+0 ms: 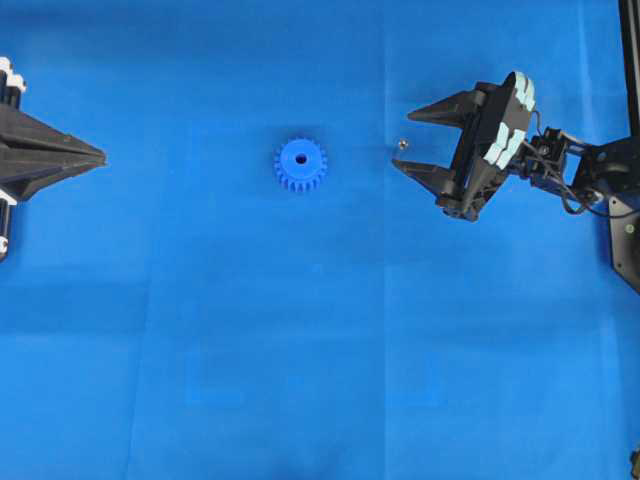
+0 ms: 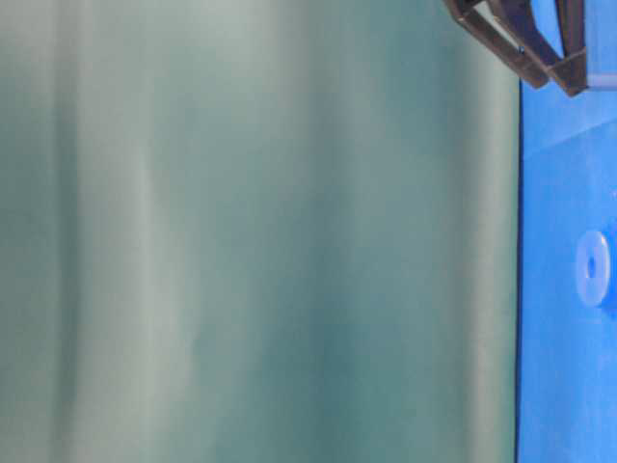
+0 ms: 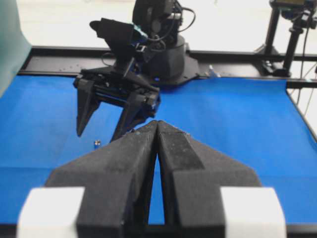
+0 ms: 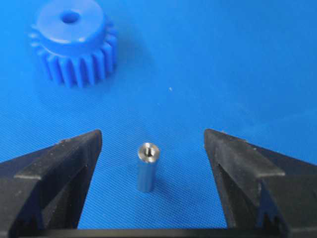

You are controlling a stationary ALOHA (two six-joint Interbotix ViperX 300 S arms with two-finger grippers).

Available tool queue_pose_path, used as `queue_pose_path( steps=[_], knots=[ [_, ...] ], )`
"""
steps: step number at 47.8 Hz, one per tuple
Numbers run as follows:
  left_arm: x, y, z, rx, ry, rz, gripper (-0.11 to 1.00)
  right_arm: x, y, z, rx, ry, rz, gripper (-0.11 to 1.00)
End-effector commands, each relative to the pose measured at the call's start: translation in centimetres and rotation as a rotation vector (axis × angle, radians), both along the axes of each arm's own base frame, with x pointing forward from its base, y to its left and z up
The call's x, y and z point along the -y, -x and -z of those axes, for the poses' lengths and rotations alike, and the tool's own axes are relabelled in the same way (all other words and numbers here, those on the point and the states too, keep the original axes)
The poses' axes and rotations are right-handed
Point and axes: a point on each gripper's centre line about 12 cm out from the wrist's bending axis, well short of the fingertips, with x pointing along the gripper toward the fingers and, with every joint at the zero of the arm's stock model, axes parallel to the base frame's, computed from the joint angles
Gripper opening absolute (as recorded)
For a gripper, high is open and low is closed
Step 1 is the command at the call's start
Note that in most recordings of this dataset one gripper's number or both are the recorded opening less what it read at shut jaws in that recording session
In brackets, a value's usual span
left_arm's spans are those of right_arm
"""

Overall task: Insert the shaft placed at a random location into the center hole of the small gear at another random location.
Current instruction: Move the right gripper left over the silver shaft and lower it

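Note:
The shaft point(image 1: 403, 144) will go down until only its tip shows when I put it in, because the small blue gear point(image 1: 301, 165) is almost as tall as the shaft.
The small blue gear point(image 1: 300, 165) lies flat on the blue mat, its dark center hole point(image 1: 299, 160) facing up. It also shows in the right wrist view point(image 4: 73, 40). The shaft point(image 1: 400, 144) is a small silvery pin standing upright to the gear's right; in the right wrist view the shaft point(image 4: 146, 166) stands between the jaws, touching neither. My right gripper point(image 1: 408, 140) is open around the shaft. My left gripper point(image 1: 100, 155) is shut and empty at the far left, well away from the gear. In the left wrist view the gear is hidden behind the left gripper point(image 3: 157, 123).
The blue mat point(image 1: 320, 380) covers the table. The right arm's base and black frame rail point(image 1: 625, 150) stand at the right edge. A green backdrop point(image 2: 260, 231) fills the table-level view.

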Motion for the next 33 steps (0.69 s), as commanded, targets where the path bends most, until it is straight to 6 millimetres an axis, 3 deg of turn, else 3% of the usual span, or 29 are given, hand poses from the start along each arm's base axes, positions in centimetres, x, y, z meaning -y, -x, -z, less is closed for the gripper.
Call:
queue_pose_path(
  steps=[1, 12, 18, 22, 33],
  knots=[
    [0.0, -0.08, -0.31, 0.009, 0.0, 0.0, 0.0, 0.29, -0.53, -0.32, 0.03, 0.006, 0.014, 0.7],
    [0.0, -0.04, -0.2, 0.006, 0.0, 0.0, 0.0, 0.37, -0.96, 0.08, 0.02, 0.004, 0.014, 0.7],
    [0.01, -0.04, -0.2, 0.006, -0.003, 0.0, 0.0, 0.41, -0.93, 0.29, 0.014, 0.001, 0.016, 0.64],
    [0.01, 0.01, -0.24, 0.008, -0.003, 0.0, 0.0, 0.27, -0.95, 0.35, 0.011, 0.0, 0.012, 0.53],
    [0.0, 0.17, -0.33, 0.009, -0.003, 0.0, 0.0, -0.09, -0.99, 0.3, 0.014, 0.006, -0.007, 0.05]
  ],
)
